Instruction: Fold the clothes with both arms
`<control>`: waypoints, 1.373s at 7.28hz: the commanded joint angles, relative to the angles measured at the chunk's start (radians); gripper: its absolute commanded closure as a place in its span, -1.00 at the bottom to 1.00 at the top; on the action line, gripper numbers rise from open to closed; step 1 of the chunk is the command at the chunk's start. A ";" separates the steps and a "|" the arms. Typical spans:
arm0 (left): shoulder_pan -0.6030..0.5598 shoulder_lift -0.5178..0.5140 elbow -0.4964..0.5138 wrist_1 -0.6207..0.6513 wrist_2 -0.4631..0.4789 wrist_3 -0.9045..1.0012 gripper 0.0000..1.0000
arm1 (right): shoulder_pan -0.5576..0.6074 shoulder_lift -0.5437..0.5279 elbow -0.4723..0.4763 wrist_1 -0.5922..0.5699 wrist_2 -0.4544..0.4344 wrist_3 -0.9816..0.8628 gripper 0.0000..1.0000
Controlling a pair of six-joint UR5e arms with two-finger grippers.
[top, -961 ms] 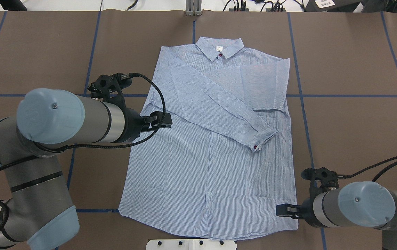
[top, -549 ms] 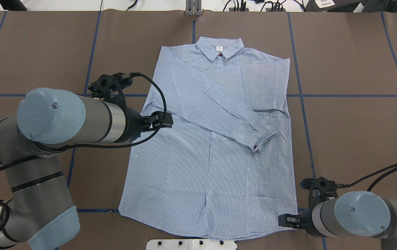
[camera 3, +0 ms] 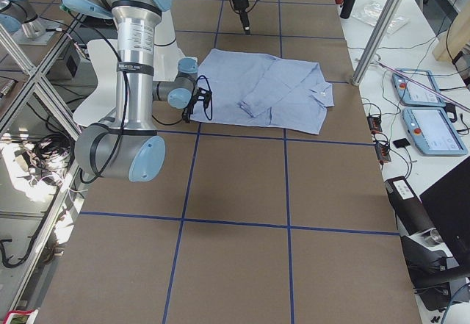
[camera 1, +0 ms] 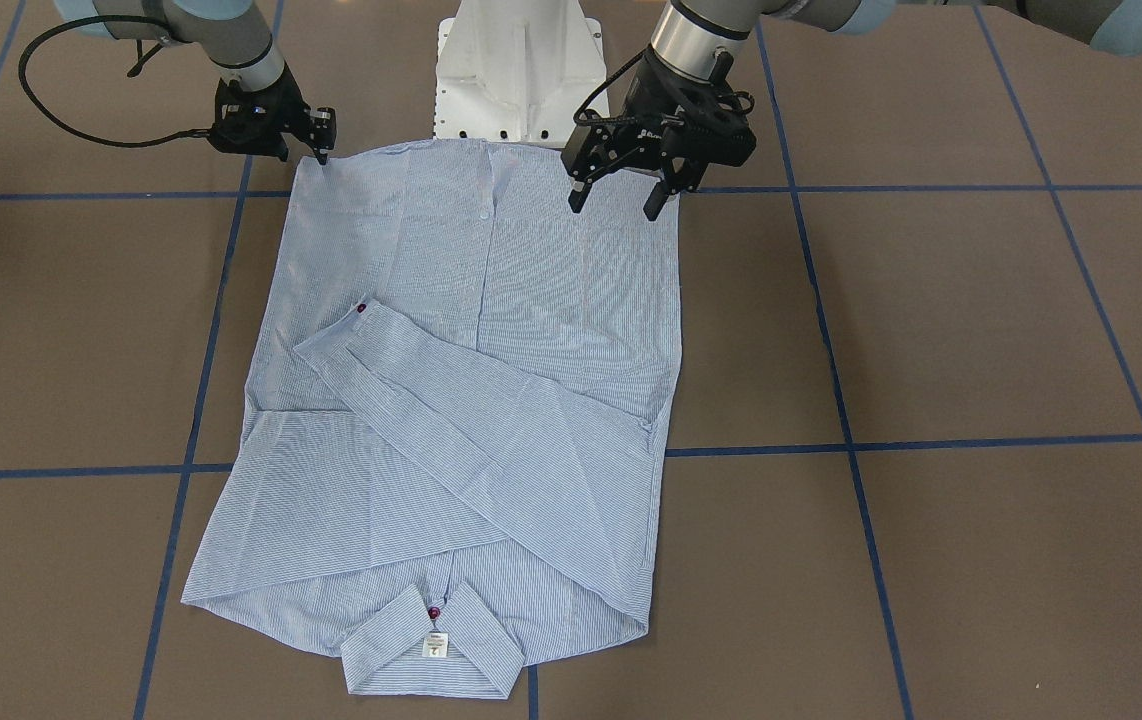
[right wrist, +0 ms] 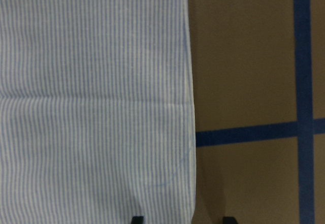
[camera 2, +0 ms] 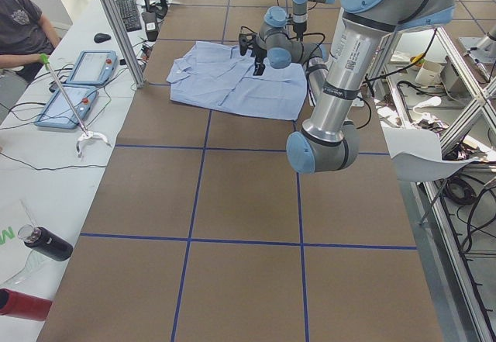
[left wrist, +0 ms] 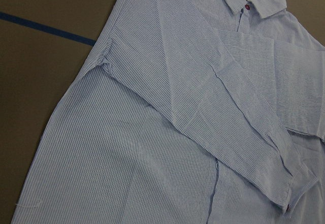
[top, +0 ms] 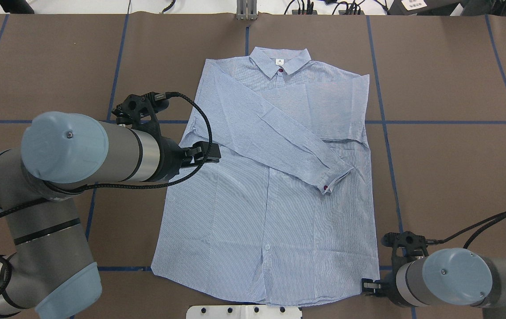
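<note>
My gripper will fold the hem (camera 1: 411, 146) over; the collar (camera 1: 432, 662) sticks out past the shoulders, so the hem will cover both sleeves and leave the collar showing.
The striped light blue shirt (top: 262, 212) lies flat on the brown table, collar (top: 280, 60) at the far side, both sleeves folded across the chest. It also shows in the front view (camera 1: 531, 280). My left gripper (top: 206, 153) hovers open above the shirt's left side edge at mid-body; its fingers stand apart in the front view (camera 1: 613, 205). My right gripper (top: 368, 285) sits low at the shirt's near right hem corner, seen in the front view (camera 1: 321, 150). In the right wrist view the two fingertips (right wrist: 137, 219) straddle the shirt's side edge (right wrist: 190, 132), open.
The white pedestal base (top: 244, 311) stands at the table's near edge just behind the hem. Blue tape lines (top: 448, 122) cross the table. A side bench holds tablets (camera 2: 74, 98) and a dark bottle (camera 2: 45, 243), beyond the shirt's collar end.
My right gripper has moved along the shirt's right edge toward the near hem corner and lower. The left arm has barely moved. The shirt has not shifted.
</note>
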State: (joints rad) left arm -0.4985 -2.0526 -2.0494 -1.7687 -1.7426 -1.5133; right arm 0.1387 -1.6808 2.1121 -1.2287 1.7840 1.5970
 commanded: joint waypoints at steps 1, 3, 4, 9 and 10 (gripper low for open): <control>0.000 0.000 0.000 0.000 0.000 -0.001 -0.97 | -0.001 0.001 0.000 0.000 0.002 0.000 0.13; 0.000 0.000 0.000 0.000 0.000 -0.001 -0.97 | -0.002 0.003 -0.001 0.000 0.003 0.000 0.13; 0.000 0.002 0.000 0.000 0.000 -0.001 -0.97 | -0.001 0.001 -0.001 0.003 0.005 0.000 0.13; 0.000 0.005 0.000 0.000 0.000 -0.001 -0.97 | 0.001 -0.004 -0.001 0.001 0.006 0.000 0.74; 0.000 0.006 0.000 0.000 0.000 -0.001 -0.97 | 0.001 -0.004 0.002 0.001 0.006 0.000 1.00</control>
State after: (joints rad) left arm -0.4985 -2.0480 -2.0494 -1.7687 -1.7426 -1.5140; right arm 0.1395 -1.6842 2.1111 -1.2272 1.7901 1.5969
